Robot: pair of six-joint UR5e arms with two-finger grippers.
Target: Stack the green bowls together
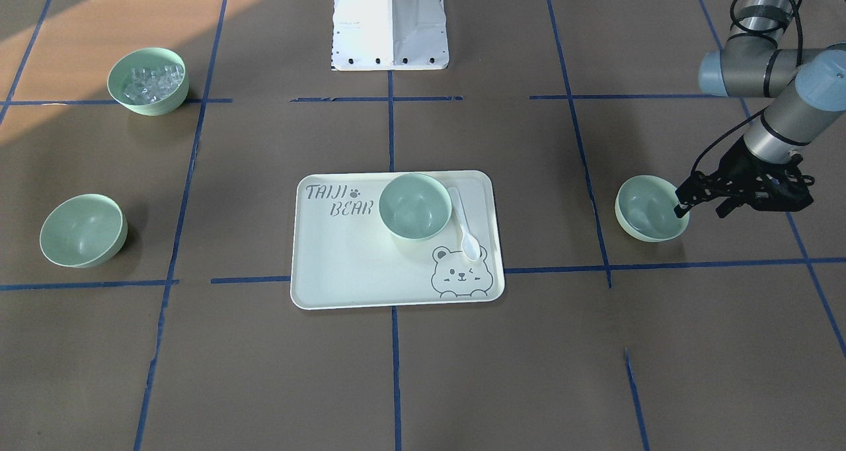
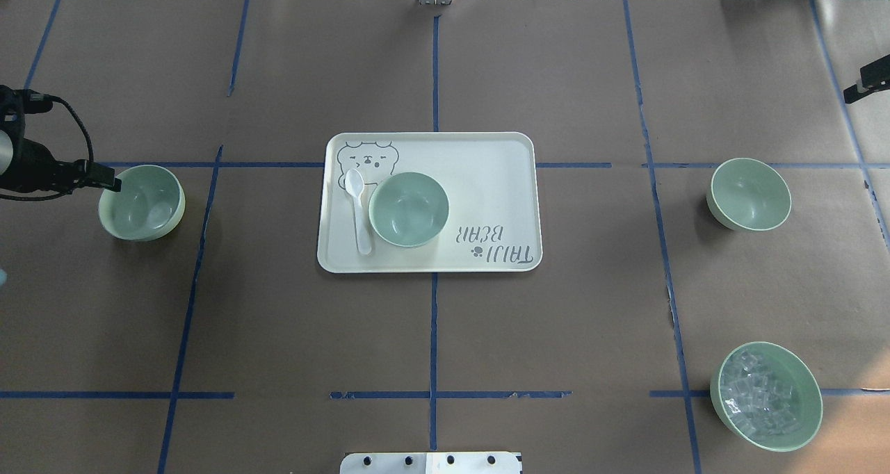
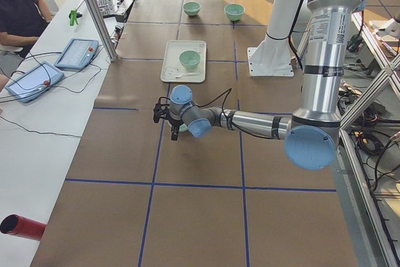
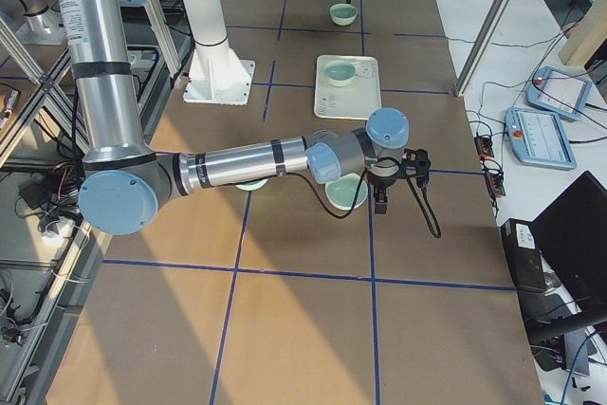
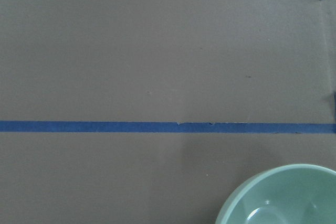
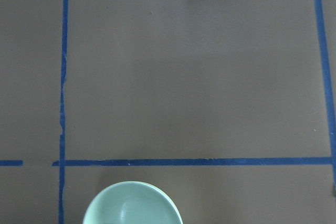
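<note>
My left gripper will go down, and the green bowl at my left gripper (image 1: 652,208) will then sit deep inside the tray's green bowl, because the tray's green bowl has an empty, flared hollow (image 1: 414,205).
Four pale green bowls stand upright and apart. One is on the cream tray (image 2: 487,175), shown in both views (image 2: 409,208) (image 1: 415,205). One is on my left side (image 2: 142,201) (image 1: 651,207). One is on my right side (image 2: 749,193) (image 1: 82,229). My left gripper (image 1: 700,209) (image 2: 104,181) is open at the outer rim of the left bowl, one fingertip (image 1: 681,203) at the rim. My right gripper (image 4: 384,192) shows in the exterior right view, beside the right bowl (image 4: 343,194); I cannot tell whether it is open. Each wrist view shows a bowl's rim (image 5: 281,198) (image 6: 132,203).
A white spoon (image 2: 358,210) lies on the tray beside the bowl. A green bowl with clear cubes (image 2: 766,396) stands near my base on the right. Blue tape lines cross the brown table. The robot's white base (image 1: 390,24) is at the table's near edge.
</note>
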